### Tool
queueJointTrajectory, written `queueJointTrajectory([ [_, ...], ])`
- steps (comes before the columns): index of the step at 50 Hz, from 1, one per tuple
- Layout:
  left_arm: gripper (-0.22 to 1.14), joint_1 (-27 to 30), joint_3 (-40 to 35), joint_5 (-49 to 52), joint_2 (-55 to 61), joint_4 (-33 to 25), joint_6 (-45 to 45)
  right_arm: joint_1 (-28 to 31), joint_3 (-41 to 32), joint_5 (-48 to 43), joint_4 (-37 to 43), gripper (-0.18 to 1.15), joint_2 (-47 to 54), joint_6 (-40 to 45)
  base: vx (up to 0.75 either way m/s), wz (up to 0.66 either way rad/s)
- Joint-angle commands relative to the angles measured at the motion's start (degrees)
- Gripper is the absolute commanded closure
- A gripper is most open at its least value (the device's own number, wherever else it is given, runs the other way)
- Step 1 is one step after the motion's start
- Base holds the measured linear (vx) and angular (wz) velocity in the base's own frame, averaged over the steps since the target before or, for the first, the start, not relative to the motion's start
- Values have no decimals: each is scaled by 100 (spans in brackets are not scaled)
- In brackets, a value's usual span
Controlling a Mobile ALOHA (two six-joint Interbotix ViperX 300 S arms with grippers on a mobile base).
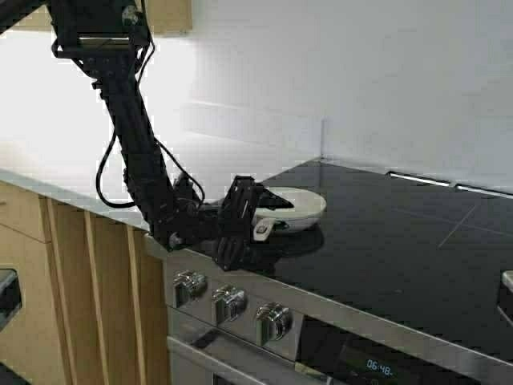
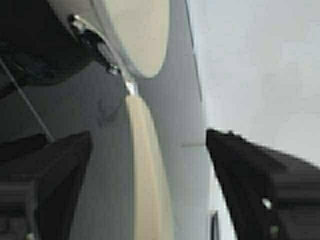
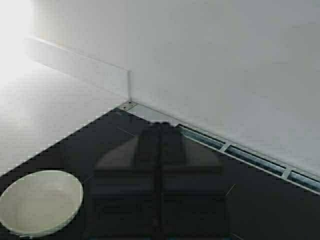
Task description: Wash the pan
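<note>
A raised side [image 1: 304, 221] goes around the pan's open bowl. The off-white pan [image 1: 293, 206] will hold rinse water and spill it over the pan's rim when I tip the pan.
The off-white pan [image 1: 295, 204] sits flat on the black cooktop [image 1: 401, 249] near its left front corner, with its short pale handle [image 1: 263, 231] pointing at the front edge. My left gripper [image 1: 268, 218] is open, with one finger on either side of the handle and not touching it. In the left wrist view the handle [image 2: 145, 170] runs between the two dark fingers [image 2: 250, 180], with a gap on each side, and the pan bowl [image 2: 140, 35] lies beyond. My right gripper [image 3: 160, 125] is shut and empty, held over the cooktop to the right of the pan [image 3: 40, 202].
A white countertop [image 1: 64, 160] adjoins the cooktop on the left. A white wall runs behind, with vent slots [image 1: 421, 178] at the cooktop's back edge. Several stove knobs [image 1: 228, 303] line the front panel below the pan. Wooden cabinets [image 1: 80, 297] stand at lower left.
</note>
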Motion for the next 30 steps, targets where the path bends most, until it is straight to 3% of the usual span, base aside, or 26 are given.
queueJointTrajectory([
  [1,-7,-35,-255,0,-35,-53,-149,9,-62,-26,-9,90,26,-9,-1,2],
  [5,2,-35,-264,0,-35,-70,-281,9,-53,-18,-9,90,35,-9,-1,2],
  [8,18,-35,-255,0,-44,-79,-387,9,-62,-26,-9,90,53,-9,-1,2],
  [11,44,-44,-229,-26,-44,-79,-475,9,-62,-18,0,90,79,-9,-1,2],
  [15,94,-44,-132,-79,-105,-97,-519,9,-70,-18,-9,90,79,-9,-1,2],
  [17,107,-44,-88,-97,-132,-141,-519,9,-70,-18,-9,90,79,-9,0,1],
  [19,105,-44,-35,-123,-158,-167,-519,9,-70,-18,-9,90,79,-9,0,0],
  [25,82,-44,176,-220,-290,-193,-527,9,-88,-26,-9,90,79,9,0,0],
  [30,88,-44,457,-308,-448,-237,-519,9,-97,-18,-9,90,79,18,0,0],
])
